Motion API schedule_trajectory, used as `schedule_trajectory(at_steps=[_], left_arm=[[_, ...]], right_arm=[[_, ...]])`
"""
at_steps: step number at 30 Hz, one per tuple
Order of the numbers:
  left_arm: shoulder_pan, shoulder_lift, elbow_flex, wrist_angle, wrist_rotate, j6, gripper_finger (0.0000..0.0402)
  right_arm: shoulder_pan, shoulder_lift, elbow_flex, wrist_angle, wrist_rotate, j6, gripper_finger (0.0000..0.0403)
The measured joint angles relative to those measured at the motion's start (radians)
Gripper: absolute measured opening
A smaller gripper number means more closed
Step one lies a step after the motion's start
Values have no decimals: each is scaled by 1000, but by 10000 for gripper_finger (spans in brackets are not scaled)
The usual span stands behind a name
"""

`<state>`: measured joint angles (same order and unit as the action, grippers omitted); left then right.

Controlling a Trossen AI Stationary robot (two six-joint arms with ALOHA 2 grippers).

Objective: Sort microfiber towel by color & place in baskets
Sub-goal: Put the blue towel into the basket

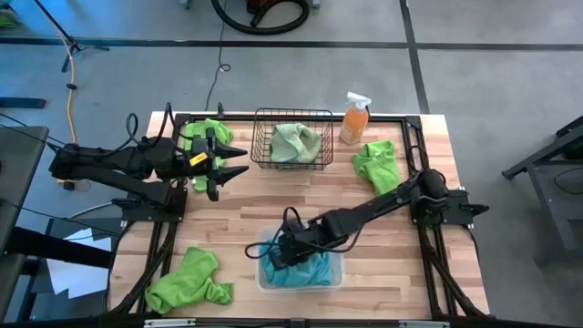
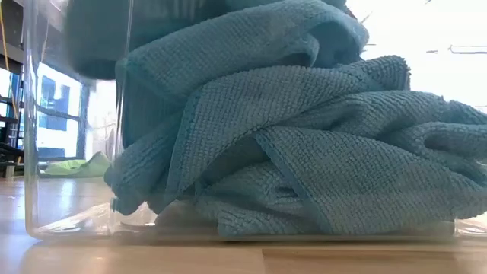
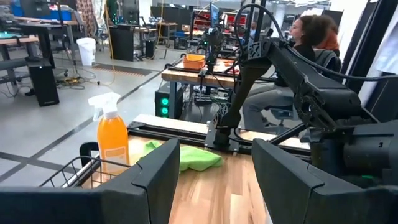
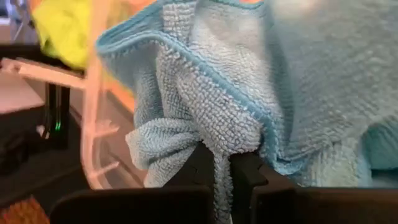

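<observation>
My right gripper keeps tucking the turquoise towel [image 1: 290, 276] in until its fold rests in the clear tub, because the towel lies within the tub's sides and matches the heap's color [image 1: 317, 270].
The clear plastic tub [image 1: 337, 278] stands at the near middle of the table, with turquoise towels [image 2: 304, 152] heaped inside. My right gripper [image 1: 271, 251] reaches into the tub's left end from the right and is shut on a turquoise towel [image 4: 211, 106]. The black wire basket [image 1: 260, 137] at the far middle holds the pale sage towel [image 1: 296, 141]. My left gripper [image 1: 223, 164] hovers open just left of that basket, beside a lime towel [image 1: 205, 132] lying on the table. Two more lime towels lie flat, one at the right [image 1: 378, 162] and one at the near left [image 1: 187, 278]. My right gripper pinches a bunched fold of the turquoise towel [image 4: 219, 140] between its two fingers [image 4: 249, 174], with the cloth's stitched edge running just above them. The fingers slant down from the table's right. The rest of the towel lies on the heap inside the tub.
The orange spray bottle [image 1: 355, 118] stands upright at the far edge, right of the wire basket. A black frame rail [image 1: 301, 117] runs around the table. A person [image 3: 311, 37] sits beyond the table's right side. Bare wood [image 1: 273, 196] lies between basket and tub.
</observation>
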<state>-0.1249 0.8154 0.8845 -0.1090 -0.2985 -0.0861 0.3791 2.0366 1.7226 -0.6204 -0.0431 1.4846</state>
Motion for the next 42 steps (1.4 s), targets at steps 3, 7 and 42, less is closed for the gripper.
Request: schedule_trajectory(at_steps=[3,7,42], left_arm=[[0,0,0,0,0,1,188],[0,0,0,-2,0,1,188],[0,-31,17,-46,0,89,188]], right_arm=[[5,20,0,-2,-7,59,4],[18,47,0,-46,-15,110,3],[-1,187,349,-494,9,1,209]])
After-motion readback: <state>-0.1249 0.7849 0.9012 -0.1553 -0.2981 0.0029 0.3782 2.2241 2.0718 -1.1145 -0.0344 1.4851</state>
